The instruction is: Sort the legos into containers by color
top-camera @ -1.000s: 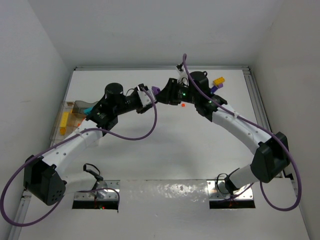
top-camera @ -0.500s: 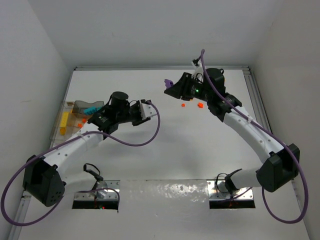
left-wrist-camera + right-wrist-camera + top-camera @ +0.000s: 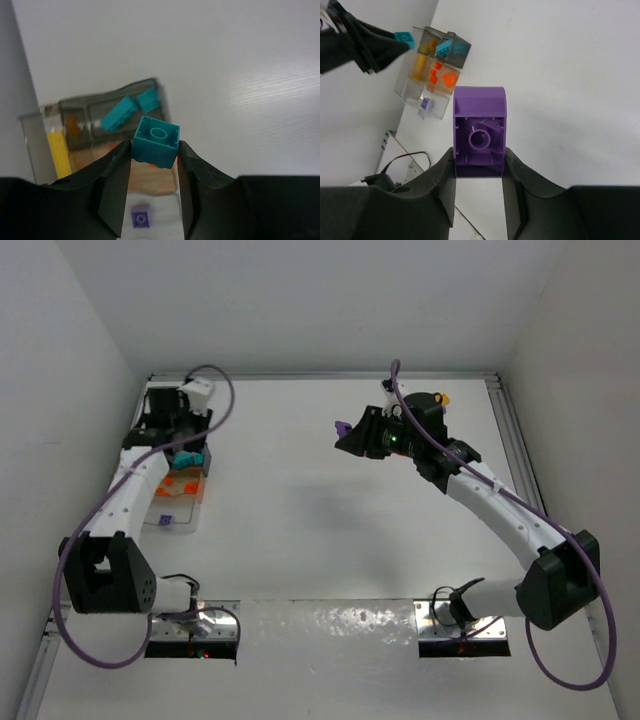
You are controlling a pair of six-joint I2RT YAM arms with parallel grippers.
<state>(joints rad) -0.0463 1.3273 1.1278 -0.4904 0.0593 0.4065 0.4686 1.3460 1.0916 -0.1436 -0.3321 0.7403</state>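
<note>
The robot's left gripper has the teal lego [image 3: 156, 142] close to the open compartment of teal bricks [image 3: 129, 108], so it should go on until it is over that compartment and let go of the lego there.
My left gripper [image 3: 154, 150] is shut on a square teal lego [image 3: 156, 140] and holds it above the clear divided container [image 3: 100, 150]. In the top view this gripper [image 3: 190, 448] is at the far left, over the container's [image 3: 185, 510] far end. The compartments hold teal bricks [image 3: 130, 107], yellow bricks [image 3: 57, 152], orange bricks [image 3: 180, 485] and one small purple brick [image 3: 141, 218]. My right gripper [image 3: 480, 155] is shut on a purple lego [image 3: 480, 130]. It holds the brick in the air above the middle of the table [image 3: 345, 430].
A yellow brick [image 3: 440, 398] lies at the back right, behind the right arm. The right wrist view shows the container [image 3: 432, 70] and the left gripper with its teal brick [image 3: 404, 37] at the table's left edge. Walls close in the table's left, back and right sides.
My left arm has swung from the table's middle to the far left and now holds the teal brick over the container. My right gripper has shifted slightly to the right with the purple brick.
</note>
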